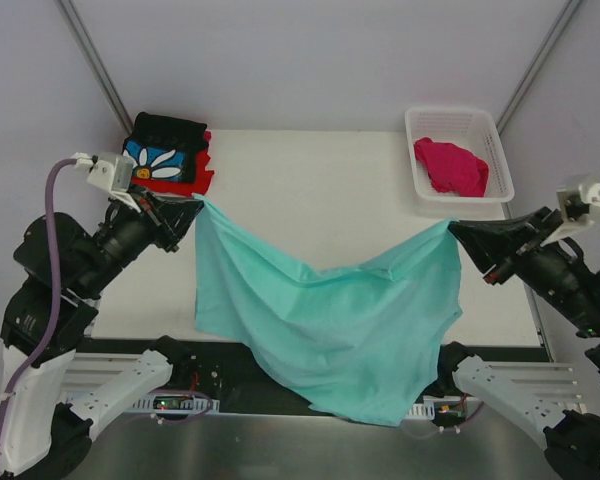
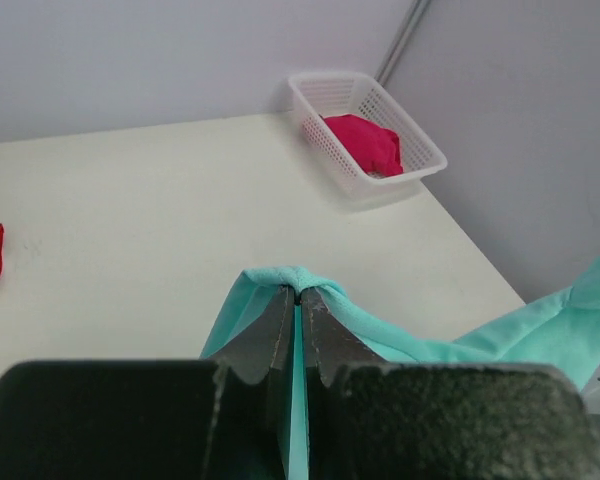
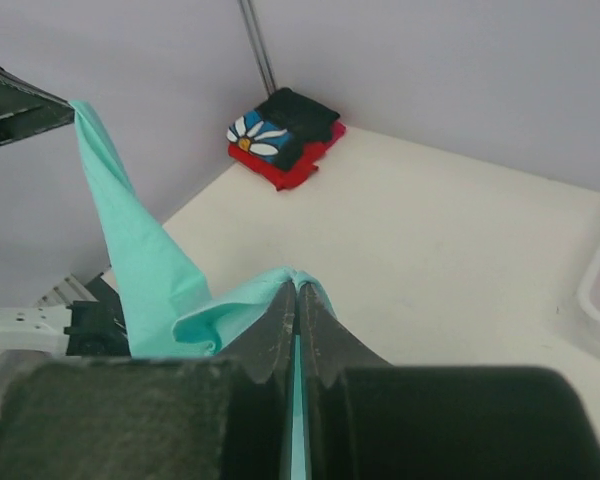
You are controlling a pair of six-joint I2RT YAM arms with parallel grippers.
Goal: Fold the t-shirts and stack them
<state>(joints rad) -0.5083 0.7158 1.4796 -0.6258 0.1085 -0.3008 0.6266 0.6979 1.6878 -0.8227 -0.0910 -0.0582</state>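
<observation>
My left gripper and right gripper need to lift the t-shirt up high before they lay it toward the back [image 1: 315, 160], because the mint-teal t-shirt's lower part [image 1: 365, 398] hangs down past the table's near edge.
The mint-teal t-shirt [image 1: 330, 320] hangs spread between both arms above the table, its lower part drooping past the near edge. My left gripper [image 1: 198, 203] is shut on its left corner [image 2: 298, 280], and my right gripper [image 1: 452, 228] is shut on its right corner [image 3: 296, 278]. At the back left lies a folded stack: the black daisy t-shirt [image 1: 162, 150] on top of the red one [image 1: 198, 178]. The magenta-pink t-shirt [image 1: 450, 166] lies crumpled in the white basket [image 1: 458, 120] at the back right.
The cream table top [image 1: 320, 190] stretches between the stack and the basket. Grey walls and two slanted metal poles close off the back. The arm bases and rails [image 1: 120, 385] run along the near edge.
</observation>
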